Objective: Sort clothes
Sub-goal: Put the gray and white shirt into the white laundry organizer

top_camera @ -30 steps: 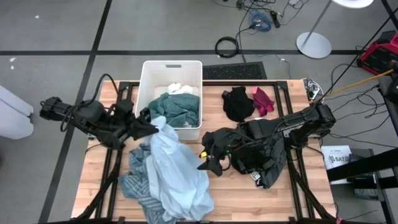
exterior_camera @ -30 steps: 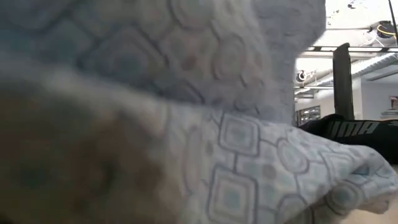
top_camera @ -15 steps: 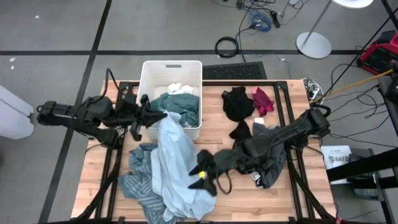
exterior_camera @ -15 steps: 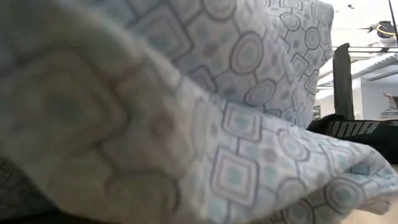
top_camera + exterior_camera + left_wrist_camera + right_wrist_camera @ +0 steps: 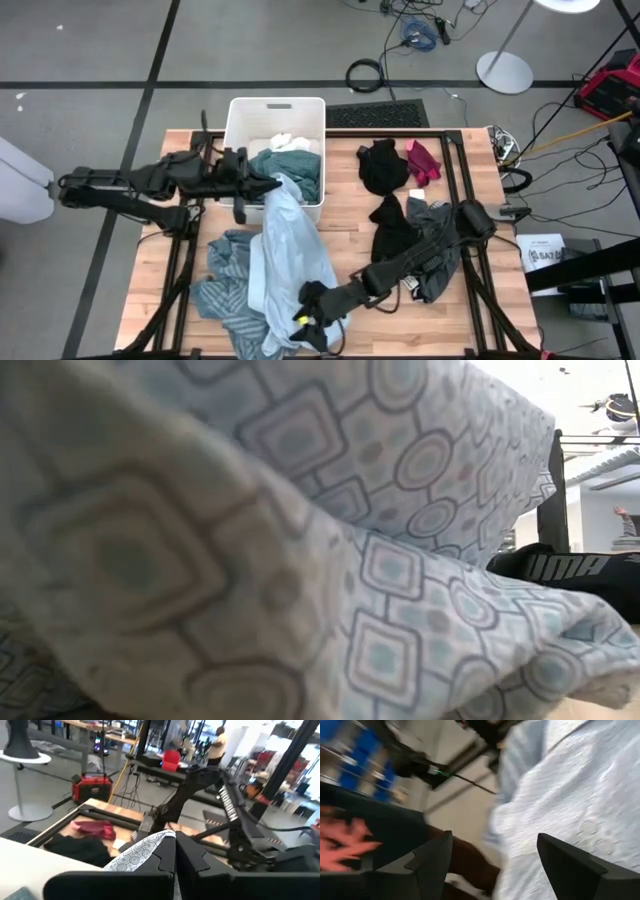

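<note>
The light blue garment [image 5: 300, 246] has its edge lying clear across the teal striped garment [image 5: 230, 286], so the light blue one will come off by itself when I pull it.
A light blue patterned garment [image 5: 285, 255] stretches from my left gripper [image 5: 272, 185], which is shut on its upper end beside the white bin [image 5: 240, 120], down to the table's near edge. It lies over a teal striped garment [image 5: 222, 295] and fills the low view [image 5: 300, 540]. My right gripper [image 5: 312, 318] stands open over the garment's lower end; in the right wrist view [image 5: 495, 865] the cloth [image 5: 565, 795] lies beyond the spread fingers. The bin holds teal [image 5: 290, 170] and white [image 5: 290, 142] clothes. My left gripper pinches the light blue garment's upper end [image 5: 150, 847] between its two shut fingers, coming level from the table's left. One layer or several, I cannot tell. The cloth hangs from the fingers and slopes down, its lower part on the table and the other clothes.
A black garment [image 5: 380, 165] and a magenta one [image 5: 422, 160] lie at the far right. Another black piece [image 5: 392, 228] and a dark grey one [image 5: 435, 275] lie under my right arm. A black garment with white lettering [image 5: 575, 570] shows low at the right.
My left gripper has gone toward the far edge and the bin, rolling a little, and has taken the garment's upper end along, so the cloth is drawn out longer. My right gripper has swung down toward the near edge and left, over the garment's lower end, staying open.
</note>
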